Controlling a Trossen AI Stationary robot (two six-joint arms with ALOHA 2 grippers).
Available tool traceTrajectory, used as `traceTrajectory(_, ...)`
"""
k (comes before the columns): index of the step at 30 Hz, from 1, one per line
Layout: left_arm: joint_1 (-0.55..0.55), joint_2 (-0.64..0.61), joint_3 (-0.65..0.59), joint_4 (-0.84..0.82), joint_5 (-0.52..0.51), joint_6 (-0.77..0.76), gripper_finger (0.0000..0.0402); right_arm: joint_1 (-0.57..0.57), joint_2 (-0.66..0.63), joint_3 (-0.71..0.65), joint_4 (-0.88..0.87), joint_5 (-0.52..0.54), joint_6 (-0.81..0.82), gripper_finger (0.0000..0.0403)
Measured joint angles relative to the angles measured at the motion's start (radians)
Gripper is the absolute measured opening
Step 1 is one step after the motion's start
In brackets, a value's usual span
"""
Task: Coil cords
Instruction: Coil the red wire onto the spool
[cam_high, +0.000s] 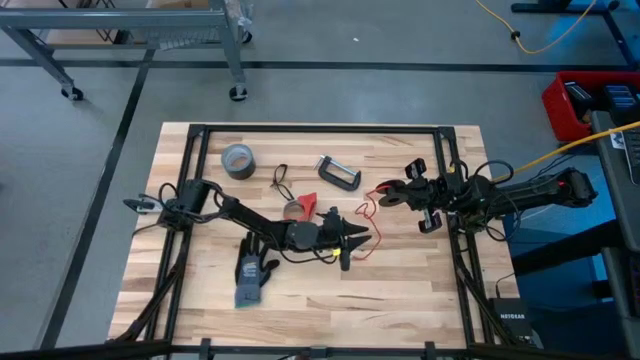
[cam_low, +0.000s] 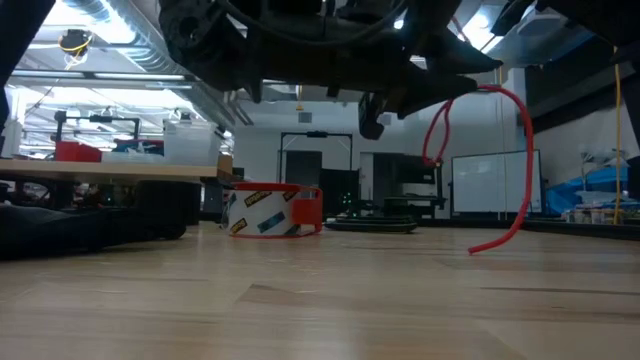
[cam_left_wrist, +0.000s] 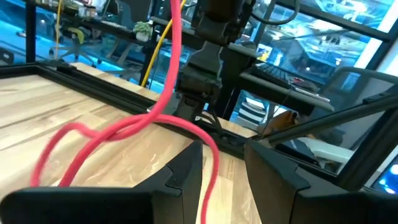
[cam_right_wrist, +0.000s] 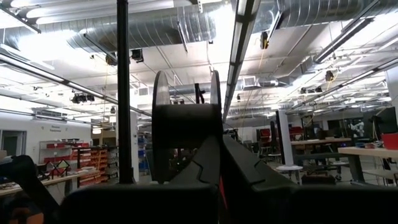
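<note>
The red cord (cam_high: 371, 211) keeps wide, rounded bends (cam_left_wrist: 198, 129) above the wood, so its slack will curve into a springy arch when the robot brings its grippers together.
The red cord (cam_high: 366, 212) hangs from a black spool in my right gripper (cam_high: 384, 194), which is shut on the spool right of the table's middle and tilted upward. It droops in loops (cam_left_wrist: 118, 130) to the wood, and its free end (cam_low: 474, 248) touches the table. My left gripper (cam_high: 358, 240) is open and level, well above the table just near of the cord. One strand (cam_left_wrist: 210, 163) runs down between its fingers; I cannot tell whether it touches them. The black cord (cam_high: 280, 180) lies looped on the table farther left. My right gripper pinches a black spool by its rim between its two fingers; a red sliver (cam_right_wrist: 221, 186) shows in the seam between them. The fingers come from the table's right side, slanting upward. The cord hangs slack below them, its lower end on the table.
A grey duct-tape roll (cam_high: 238, 160) and a C-clamp (cam_high: 338, 172) lie at the far side. A red-edged tape ring (cam_low: 270, 210) sits beside my left arm, and a dark glove (cam_high: 255, 272) lies near the front. A black frame (cam_high: 320, 129) runs round the tabletop.
</note>
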Motion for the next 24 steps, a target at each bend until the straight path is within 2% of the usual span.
traceTrajectory(8,0.02,0.0,0.0,-0.002,0.002,-0.052,0.0114,0.0,0.0,0.0,0.006,0.0,-0.018,0.0005)
traceTrajectory(14,0.035,0.0,0.0,-0.001,0.008,-0.154,0.0114,0.0,0.0,0.0,0.009,0.0,-0.041,0.0005)
traceTrajectory(24,0.042,0.0,0.0,0.023,0.013,-0.181,0.0114,0.0,0.0,0.0,0.009,0.001,-0.044,0.0005)
